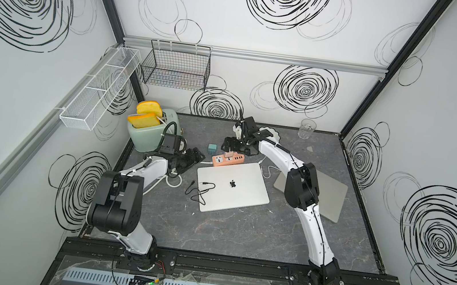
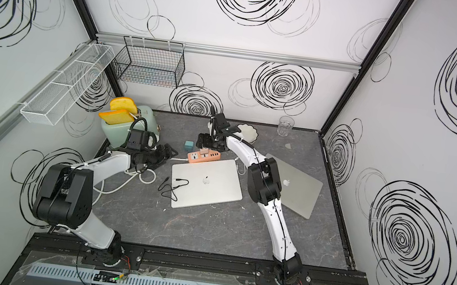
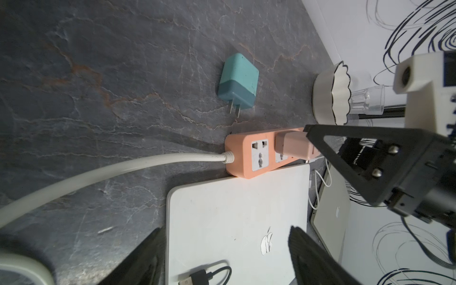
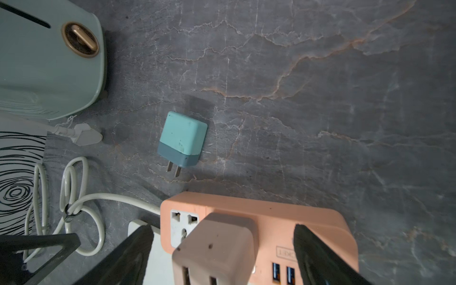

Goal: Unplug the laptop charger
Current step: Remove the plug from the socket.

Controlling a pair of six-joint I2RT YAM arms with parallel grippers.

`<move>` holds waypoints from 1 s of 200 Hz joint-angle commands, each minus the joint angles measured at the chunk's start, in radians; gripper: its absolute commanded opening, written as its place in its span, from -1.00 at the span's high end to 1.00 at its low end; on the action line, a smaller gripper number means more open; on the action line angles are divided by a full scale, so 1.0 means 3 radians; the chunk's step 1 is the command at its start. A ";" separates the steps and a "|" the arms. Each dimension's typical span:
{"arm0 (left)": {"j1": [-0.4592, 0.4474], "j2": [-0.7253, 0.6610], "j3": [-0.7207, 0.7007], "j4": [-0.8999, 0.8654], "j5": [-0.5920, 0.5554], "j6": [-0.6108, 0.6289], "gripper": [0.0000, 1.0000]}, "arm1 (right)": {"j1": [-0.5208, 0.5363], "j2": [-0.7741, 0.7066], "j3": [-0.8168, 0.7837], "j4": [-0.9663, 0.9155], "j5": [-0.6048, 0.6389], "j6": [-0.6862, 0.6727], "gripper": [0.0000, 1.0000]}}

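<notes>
The power strip point(image 1: 232, 159) beneath the charger is loose and would come with it. My left gripper should hold the power strip's corded end point(image 1: 215, 160) before my right gripper pulls.
The laptop charger point(image 4: 217, 246), a pale pink block, is plugged into the orange power strip point(image 4: 283, 217) behind the silver laptop point(image 1: 233, 186). My right gripper point(image 4: 222, 228) is open and straddles the charger, with a gap between each finger and the block. In both top views it hangs over the strip point(image 1: 228, 160) point(image 2: 204, 156). My left gripper point(image 3: 225, 230) is open and empty, above the table point(image 3: 234, 209) to the left of the strip point(image 3: 246, 158). A thin white cable point(image 1: 266, 172) runs along the laptop's right side.
A teal adapter point(image 4: 182, 138) lies unplugged just behind the strip. A mint toaster point(image 1: 150, 131) with bread stands at the back left, and the strip's white cord point(image 3: 111, 170) coils beside it. A black cable point(image 1: 200, 190) lies on the laptop. A second laptop point(image 1: 331, 192), bowl point(image 1: 270, 132) and glass point(image 1: 307, 128) sit right.
</notes>
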 commanded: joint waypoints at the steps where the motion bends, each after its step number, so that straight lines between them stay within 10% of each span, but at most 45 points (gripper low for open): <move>1: -0.0037 0.0067 0.0060 0.0169 0.0035 -0.0078 -0.65 | 0.0047 0.0044 0.0109 -0.0128 0.0067 0.0017 -0.75; 50: -0.0174 0.0182 0.0081 0.0242 -0.0014 -0.0123 -0.65 | 0.0111 0.0065 0.0187 -0.0291 0.0276 -0.0178 0.01; 200: -0.0696 0.0983 0.0689 0.0498 -0.0651 -0.0249 -0.57 | 0.0199 0.0034 0.0206 -0.0508 0.0510 -0.0403 0.30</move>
